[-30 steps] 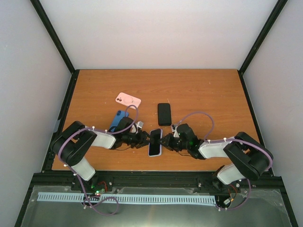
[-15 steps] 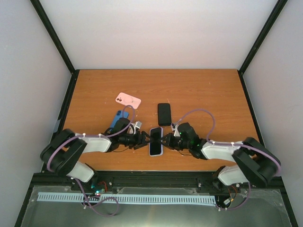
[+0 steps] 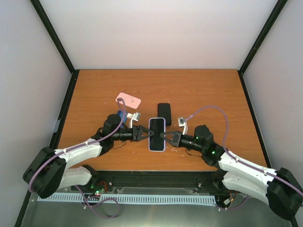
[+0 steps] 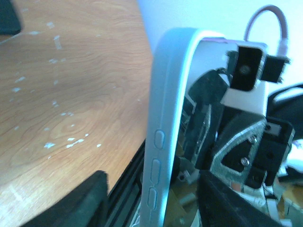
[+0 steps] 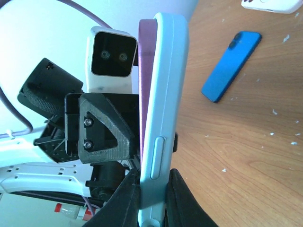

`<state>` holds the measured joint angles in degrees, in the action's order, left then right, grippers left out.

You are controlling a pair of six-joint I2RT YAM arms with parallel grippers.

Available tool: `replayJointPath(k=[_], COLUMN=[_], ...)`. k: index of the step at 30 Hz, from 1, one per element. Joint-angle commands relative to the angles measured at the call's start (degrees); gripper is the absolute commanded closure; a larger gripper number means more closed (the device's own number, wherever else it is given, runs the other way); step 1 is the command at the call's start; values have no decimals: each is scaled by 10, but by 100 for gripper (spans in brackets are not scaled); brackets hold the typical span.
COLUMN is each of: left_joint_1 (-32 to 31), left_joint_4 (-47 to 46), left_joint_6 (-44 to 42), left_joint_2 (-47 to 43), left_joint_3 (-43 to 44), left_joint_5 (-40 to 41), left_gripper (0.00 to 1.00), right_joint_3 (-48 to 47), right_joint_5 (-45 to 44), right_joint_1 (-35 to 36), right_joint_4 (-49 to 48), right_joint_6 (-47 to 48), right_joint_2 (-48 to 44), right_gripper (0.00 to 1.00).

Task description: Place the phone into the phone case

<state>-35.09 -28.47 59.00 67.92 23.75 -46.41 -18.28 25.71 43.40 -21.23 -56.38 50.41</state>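
The phone's purple edge sticks out from the pale blue case, so my right gripper should open, go toward the purple edge's near end and squeeze the edge there.
A phone in a pale blue case is held level above the table between my two grippers, screen up. My right gripper is shut on its right edge; in the right wrist view the gripper has its fingers pressed on both faces of the case, with the phone's purple edge against the case. My left gripper is at the left edge. In the left wrist view the gripper is open, its fingers standing clear on either side of the case.
A black phone lies just beyond the held one. A pink case lies at the back left, and a blue phone is partly hidden under the left arm's cable; it also shows in the right wrist view.
Both arms have lifted the cased phone almost straight up.
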Motion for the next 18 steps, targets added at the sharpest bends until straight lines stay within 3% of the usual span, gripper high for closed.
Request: replayJointPath(k=[1,6,11,14,18], left_joint_1=[2,2,2,2,2], left_joint_4=[-117,-168,-180,-189,-199], left_joint_6=[34,52,52,52,47], left_joint_2=[-14,-13,-11,-7,-3], left_joint_3=[-18,-32,-28,-23,-15], left_joint_5=[-49,-60,-57,-55,-52], left_gripper=[71,85,95,99,100], right_joint_3=[0,1,18,33,62], right_joint_5=[6,14,28,35,51], right_joint_1=[2,2,2,2,2], right_joint_4=[-31,-25,-17,-4,-8], right_joint_6=[3,-3,-13,-20,-39], right_joint_2=[-26,-23,-43,-58,-72], right_gripper=[97,89,68,54,48])
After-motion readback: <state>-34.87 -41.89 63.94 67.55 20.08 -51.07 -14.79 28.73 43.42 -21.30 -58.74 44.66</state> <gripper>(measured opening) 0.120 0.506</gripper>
